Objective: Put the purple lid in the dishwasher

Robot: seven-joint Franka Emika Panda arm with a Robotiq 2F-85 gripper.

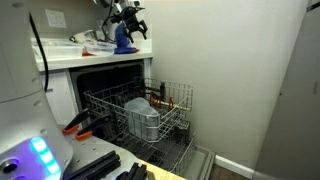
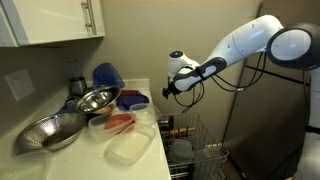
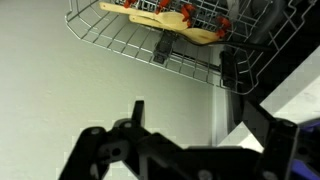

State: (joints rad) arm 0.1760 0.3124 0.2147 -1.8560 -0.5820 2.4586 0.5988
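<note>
The wall (image 3: pixel 185 112) past the counter's edge shows between my open fingers, so my gripper should swing in over the counter to the purple lid (image 2: pixel 132 101) before it goes down and closes.
The purple lid (image 2: pixel 131 98) lies flat on the white counter, in front of the bright blue cone-shaped object (image 2: pixel 105 75). The dishwasher (image 1: pixel 105 78) stands open below the counter with its pale wire rack (image 1: pixel 172 103) pulled out; the rack also shows in an exterior view (image 2: pixel 195 140) and in the wrist view (image 3: pixel 120 35). My gripper (image 2: pixel 171 90) hangs in the air past the counter's edge, above the rack and apart from the lid. It shows in an exterior view (image 1: pixel 130 17) above the blue cone (image 1: pixel 122 38). In the wrist view its fingers (image 3: pixel 195 112) are spread with the wall showing between them.
Two steel bowls (image 2: pixel 55 130) (image 2: pixel 97 100) and clear plastic containers (image 2: pixel 130 148) crowd the counter. Clear plastic containers (image 1: pixel 140 112) sit in the rack. Pale wooden utensils (image 3: pixel 165 18) lie in the rack. A wall (image 1: pixel 250 70) stands close beside the open dishwasher.
</note>
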